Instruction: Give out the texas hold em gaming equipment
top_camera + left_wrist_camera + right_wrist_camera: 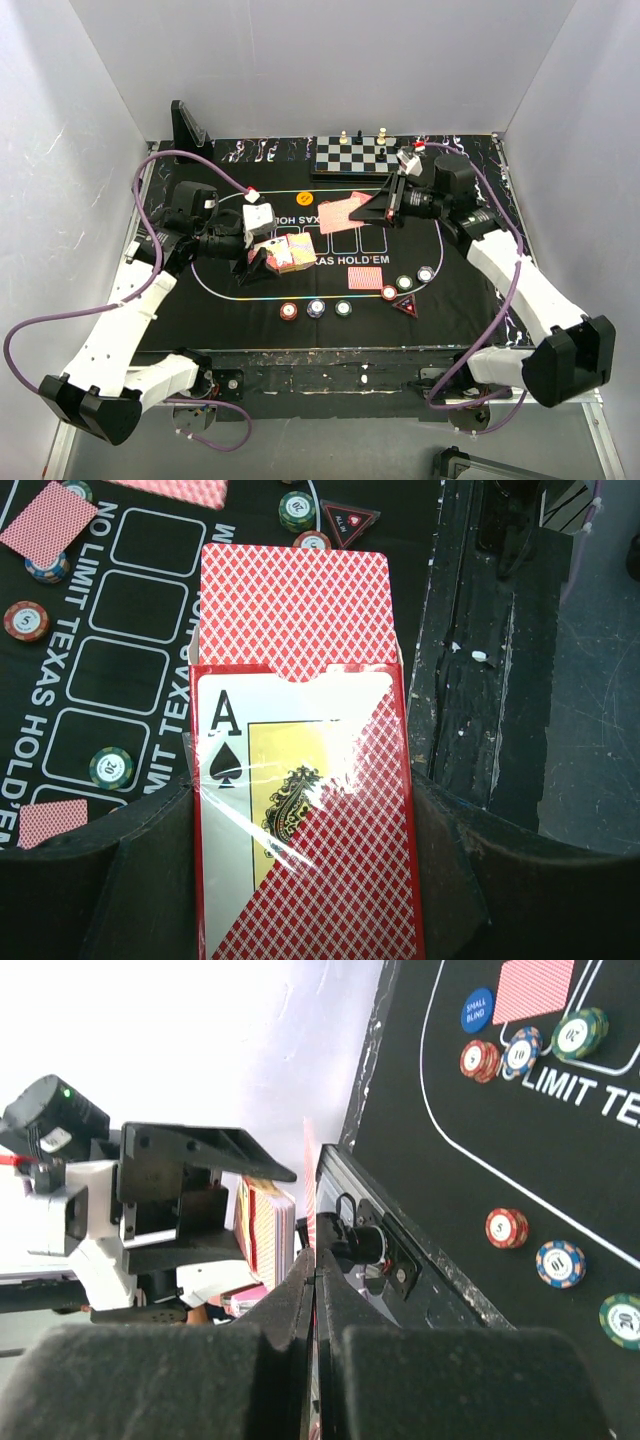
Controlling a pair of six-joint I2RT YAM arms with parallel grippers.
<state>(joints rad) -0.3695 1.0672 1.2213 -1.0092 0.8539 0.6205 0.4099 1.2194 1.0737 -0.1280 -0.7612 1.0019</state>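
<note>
A lone card lies next to the blue small blind chip (477, 1010), so my right gripper should keep carrying its free-hanging card until it is above that lone card (535, 989), and then let go.
My left gripper (272, 256) is shut on a red card box (300, 830) printed with an ace of spades. Red-backed playing cards (292, 605) stick out of the box's open end. My right gripper (368, 213) hovers over the mat's far side, shut on a single playing card (340, 213). That card shows edge-on as a thin red strip (308, 1175) between the closed fingers. Another card (366, 277) lies face down on the mat. Several poker chips (316, 308) and a dark red triangular marker (406, 305) sit along the near side.
The black mat (230, 305) covers the table. A chessboard (355, 155) with pieces stands at the far edge, behind my right gripper. An orange chip (303, 199) lies near the mat's far line. A black stand (188, 125) stands at the far left. White walls enclose three sides.
</note>
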